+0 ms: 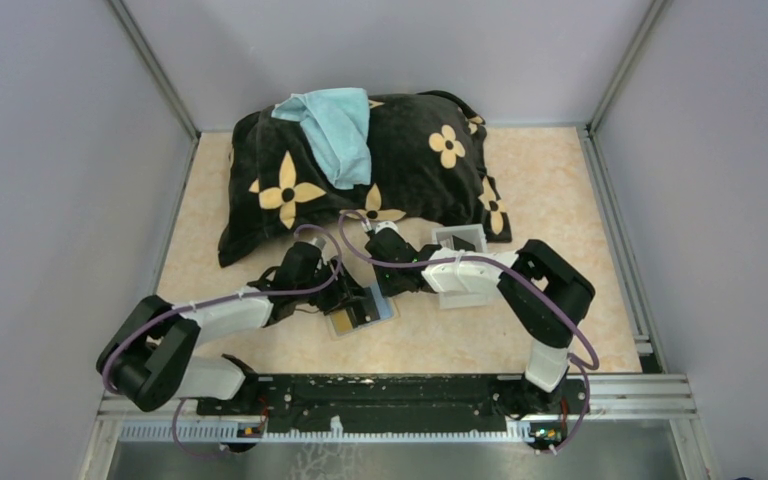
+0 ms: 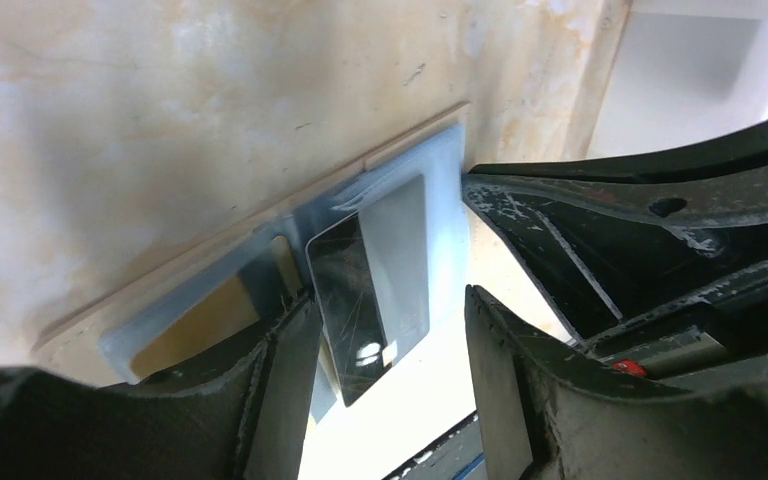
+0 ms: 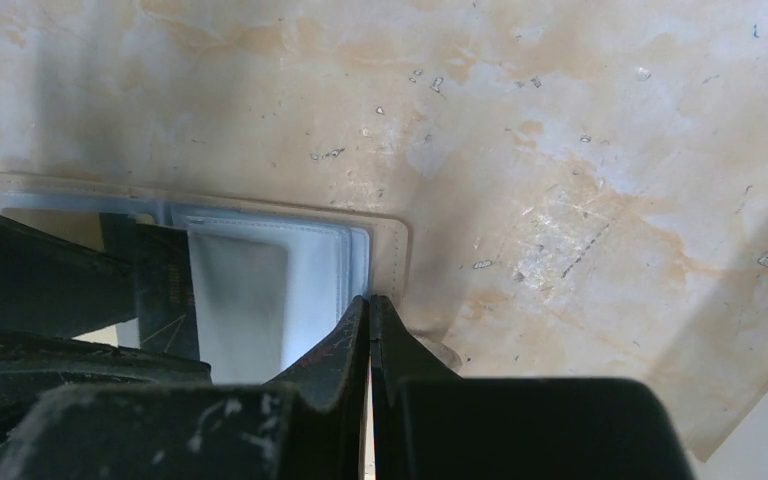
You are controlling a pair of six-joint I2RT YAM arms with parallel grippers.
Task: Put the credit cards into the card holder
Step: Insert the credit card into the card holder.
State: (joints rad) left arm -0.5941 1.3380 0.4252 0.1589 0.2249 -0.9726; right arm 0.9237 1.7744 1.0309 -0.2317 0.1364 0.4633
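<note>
Next, I shut my left gripper's fingers and push the card's protruding end [image 2: 337, 305] deeper, because the black card is only partly in the holder's clear slot [image 2: 400, 262].
The tan card holder [image 1: 384, 312] lies open on the table between both grippers, its clear inner slots facing up. A gold card [image 2: 195, 325] sits in one slot. A black card [image 2: 365, 300] lies partly inside the neighbouring slot of the holder [image 2: 440, 170], its near end sticking out between my left gripper's fingers. My left gripper [image 2: 390, 298] is open, and its left finger [image 2: 280, 380] touches the card's edge. My right gripper [image 3: 370, 300] is shut, with its tips on the holder's tan edge [image 3: 388, 250]. Another dark card [image 1: 457, 241] lies in the white tray.
A white plastic tray [image 1: 480, 235] stands just right of the holder, partly under the right arm. A black pillow with yellow flowers [image 1: 410, 170] and a teal cloth [image 1: 335, 130] fill the back of the table. Grey walls enclose the table on three sides.
</note>
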